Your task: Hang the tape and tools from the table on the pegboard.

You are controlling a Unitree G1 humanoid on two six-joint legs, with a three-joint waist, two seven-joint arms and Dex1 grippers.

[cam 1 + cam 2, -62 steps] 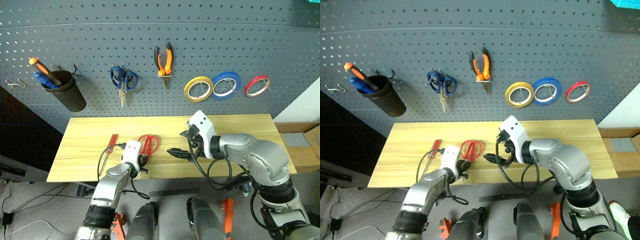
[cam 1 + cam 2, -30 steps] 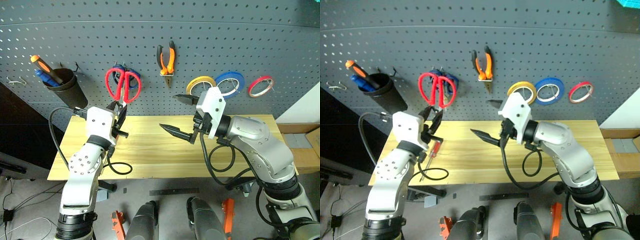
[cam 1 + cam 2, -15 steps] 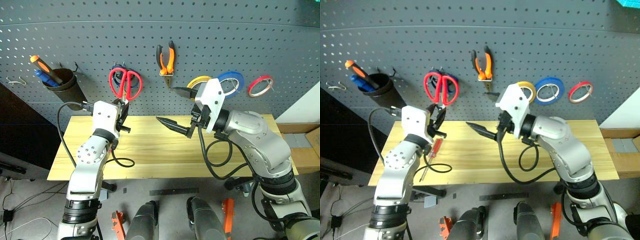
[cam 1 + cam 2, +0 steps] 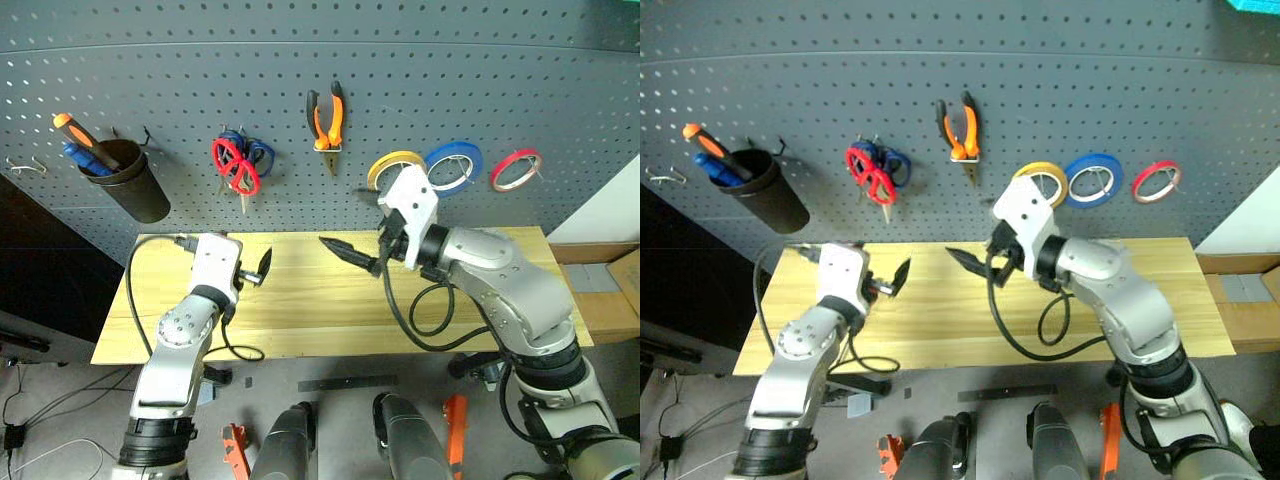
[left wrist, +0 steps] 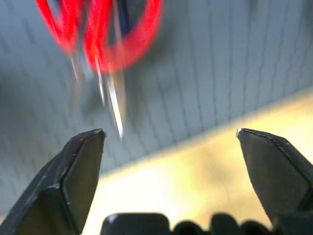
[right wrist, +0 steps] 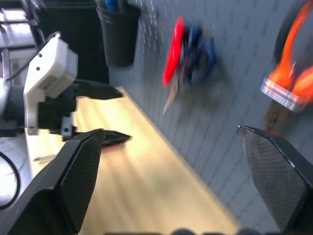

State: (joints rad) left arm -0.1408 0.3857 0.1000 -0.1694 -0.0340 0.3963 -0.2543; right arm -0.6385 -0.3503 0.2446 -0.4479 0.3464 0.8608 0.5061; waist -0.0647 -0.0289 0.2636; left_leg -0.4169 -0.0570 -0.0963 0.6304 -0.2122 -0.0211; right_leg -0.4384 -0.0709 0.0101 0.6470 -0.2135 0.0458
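An orange handle (image 4: 74, 128) tops the dark cup's rim; the lowered red-handled screwdriver will stand, handle showing.
The red-looped scissors (image 4: 235, 167) hang on the pegboard (image 4: 500, 80), over the blue-looped scissors on the same hook. My left gripper (image 4: 255, 270) is open and empty, over the table (image 4: 300, 320), below and in front of the scissors (image 5: 98, 29). The orange-and-black pliers (image 4: 327, 118) hang to their right, and the yellow tape (image 4: 395, 170) hangs beside them. My right gripper (image 4: 352, 225) stands open and empty above the table's middle, below the pliers and pointing left. My left arm hides the red-handled screwdriver.
A dark cup (image 4: 125, 185) holding an orange-handled screwdriver hangs at the board's left, with a bare hook (image 4: 25, 165) further left. Blue tape (image 4: 452, 165) and red tape (image 4: 515, 170) hang right of the yellow ring. A black cable (image 4: 240, 345) loops on the table near my left arm.
My left gripper opened and let go of the red scissors, which now hang on the hook. The left hand then drew back from the pegboard. The right gripper tilted and moved a little.
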